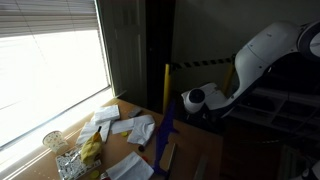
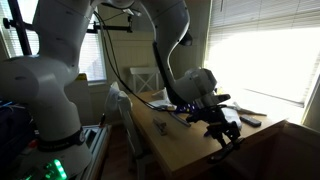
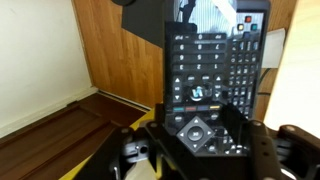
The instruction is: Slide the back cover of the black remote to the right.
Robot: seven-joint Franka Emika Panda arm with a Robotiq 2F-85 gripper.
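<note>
My gripper is holding the black remote at a slant over the table's edge. I should straighten it and move it back over the wooden tabletop (image 2: 188, 146) before I slide the cover.
The black remote (image 3: 200, 85) fills the middle of the wrist view with its button face toward the camera and its round pad low down. My gripper (image 3: 203, 140) has a finger on each long side of its lower end and looks shut on it. A second black keypad bar (image 3: 252, 55) lies right against its right side. In an exterior view the gripper (image 2: 225, 135) points down near the far end of the wooden table (image 2: 170, 150). The remote's back cover is hidden.
White papers (image 1: 130, 125) lie scattered on the table, with a patterned cup (image 1: 52, 140) and a crumpled wrapper near the window. A tall blue strip (image 1: 168, 125) and a yellow post (image 1: 166, 85) stand at the table's edge. A white sheet (image 3: 275, 50) lies beside the remotes.
</note>
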